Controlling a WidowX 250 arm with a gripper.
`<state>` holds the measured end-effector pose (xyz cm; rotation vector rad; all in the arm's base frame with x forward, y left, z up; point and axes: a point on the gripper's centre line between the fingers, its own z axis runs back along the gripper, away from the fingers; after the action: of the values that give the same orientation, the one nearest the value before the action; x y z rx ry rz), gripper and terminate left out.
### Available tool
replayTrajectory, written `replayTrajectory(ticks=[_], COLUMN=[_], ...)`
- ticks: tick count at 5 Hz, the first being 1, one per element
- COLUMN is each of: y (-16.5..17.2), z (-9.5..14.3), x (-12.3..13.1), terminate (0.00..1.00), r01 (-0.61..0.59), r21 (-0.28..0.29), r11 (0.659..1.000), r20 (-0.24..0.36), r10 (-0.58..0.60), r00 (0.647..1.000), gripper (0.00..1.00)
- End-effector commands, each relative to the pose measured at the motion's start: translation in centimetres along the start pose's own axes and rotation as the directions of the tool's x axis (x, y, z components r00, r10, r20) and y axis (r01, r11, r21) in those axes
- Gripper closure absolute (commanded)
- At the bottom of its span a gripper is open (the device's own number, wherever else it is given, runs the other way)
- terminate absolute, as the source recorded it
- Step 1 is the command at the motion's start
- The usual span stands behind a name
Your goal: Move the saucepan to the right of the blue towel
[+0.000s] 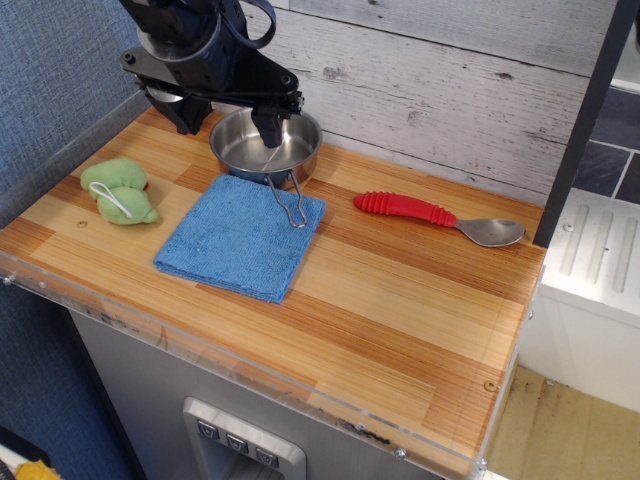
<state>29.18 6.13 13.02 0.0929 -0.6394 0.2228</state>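
I expect the blue towel [236, 242] to stay flat in place when I lift the saucepan, because the wire-loop handle [290, 206] simply lies over the towel's corner.
The saucepan [280, 158], small, round and shiny, stands on the wooden counter just behind the blue towel [235, 245]. Its thin wire-loop handle [292, 205] reaches forward over the towel's back right corner. The towel lies flat left of the counter's middle. My gripper [228, 122] hangs over the pan's left side and is open. One finger is outside the left rim and the other dips inside the pan. I cannot tell whether either finger touches the rim.
A red-handled metal spoon [430, 213] lies to the right of the towel and pan. A small green stuffed toy [120, 190] sits left of the towel. A plank wall runs behind the counter [400, 320], and a dark post [585, 120] stands at the right.
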Motion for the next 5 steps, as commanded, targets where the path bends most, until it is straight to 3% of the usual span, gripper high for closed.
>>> replayTrajectory(ticks=[1,3,5], y=[0.0,-2.5,-1.9], z=[0.0,-2.9,-6.1], x=[0.0,3.8,6.3], terminate=[0.0,0.0,0.0], r01=[0.0,0.059,0.074], r21=[0.0,0.101,0.216], r11=[1.0,0.993,0.974], r20=[0.0,-0.036,-0.02], r10=[0.0,-0.055,-0.072], r00=[1.0,0.998,0.997], gripper=[0.0,0.0,0.0])
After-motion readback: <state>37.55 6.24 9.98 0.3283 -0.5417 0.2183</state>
